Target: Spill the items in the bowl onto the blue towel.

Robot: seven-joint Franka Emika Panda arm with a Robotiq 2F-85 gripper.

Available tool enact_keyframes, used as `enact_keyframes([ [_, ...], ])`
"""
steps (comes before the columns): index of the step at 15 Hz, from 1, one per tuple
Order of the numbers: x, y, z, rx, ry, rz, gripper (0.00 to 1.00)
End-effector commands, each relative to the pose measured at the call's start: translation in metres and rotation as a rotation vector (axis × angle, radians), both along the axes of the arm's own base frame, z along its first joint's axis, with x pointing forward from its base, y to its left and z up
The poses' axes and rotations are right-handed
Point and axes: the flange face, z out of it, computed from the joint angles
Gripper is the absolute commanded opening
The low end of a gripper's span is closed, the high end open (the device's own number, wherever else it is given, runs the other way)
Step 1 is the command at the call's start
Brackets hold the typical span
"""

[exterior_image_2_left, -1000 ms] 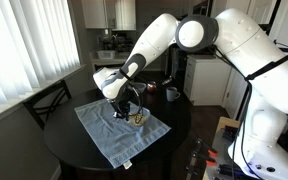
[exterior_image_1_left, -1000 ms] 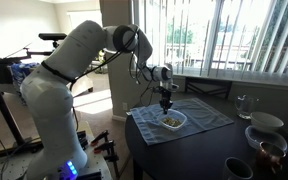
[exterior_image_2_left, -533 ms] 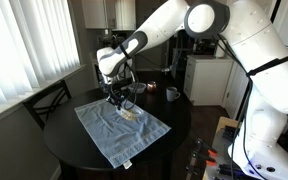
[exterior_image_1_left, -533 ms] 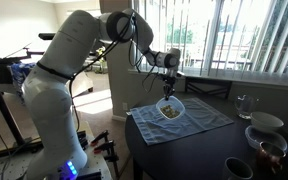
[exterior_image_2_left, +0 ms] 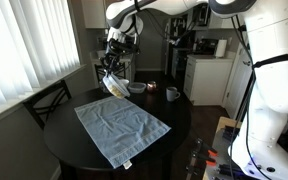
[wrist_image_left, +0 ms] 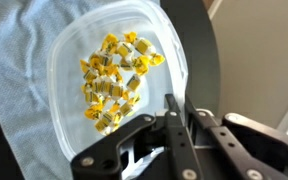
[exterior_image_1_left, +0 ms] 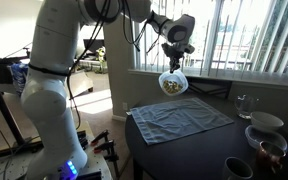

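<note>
The bowl [exterior_image_1_left: 172,84] is hanging high and is tilted too little to spill the items. Next, my gripper brings the bowl down and tips it steeply over the blue towel [exterior_image_1_left: 168,113].
My gripper [exterior_image_1_left: 175,62] is shut on the rim of the small translucent white bowl [exterior_image_1_left: 172,84] and holds it high above the table, tilted. In the wrist view the fingers [wrist_image_left: 177,108] pinch the rim of the bowl [wrist_image_left: 74,55]. The items [wrist_image_left: 114,78], small yellowish bits, lie heaped inside it. The blue towel [exterior_image_1_left: 180,118] lies flat and bare on the dark round table. In an exterior view the towel [exterior_image_2_left: 121,124] lies well below the bowl [exterior_image_2_left: 112,85] and the gripper [exterior_image_2_left: 113,66].
Stacked white bowls [exterior_image_1_left: 265,127], a copper mug [exterior_image_1_left: 240,169] and a glass [exterior_image_1_left: 244,104] stand at one side of the table [exterior_image_1_left: 206,155]. A mug [exterior_image_2_left: 171,94] and a dish [exterior_image_2_left: 137,87] sit at the far edge. A chair [exterior_image_2_left: 47,103] stands beside the table.
The gripper has lifted the bowl with the items from the towel straight up, well above the table. The towel is now bare.
</note>
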Motion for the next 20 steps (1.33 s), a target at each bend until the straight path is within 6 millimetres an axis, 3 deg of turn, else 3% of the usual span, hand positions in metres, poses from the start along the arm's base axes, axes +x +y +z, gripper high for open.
enact_keyframes([
  [1,-0.002,0.012,0.001,0.195,-0.035,0.017,0.05],
  [5,0.007,0.02,-0.022,0.423,-0.051,0.024,0.05],
  [14,0.014,-0.069,-0.167,0.855,-0.005,-0.225,0.05],
  [17,0.013,-0.085,-0.197,0.923,0.015,-0.318,0.05],
  [20,0.012,-0.093,-0.209,0.96,0.004,-0.379,0.05],
])
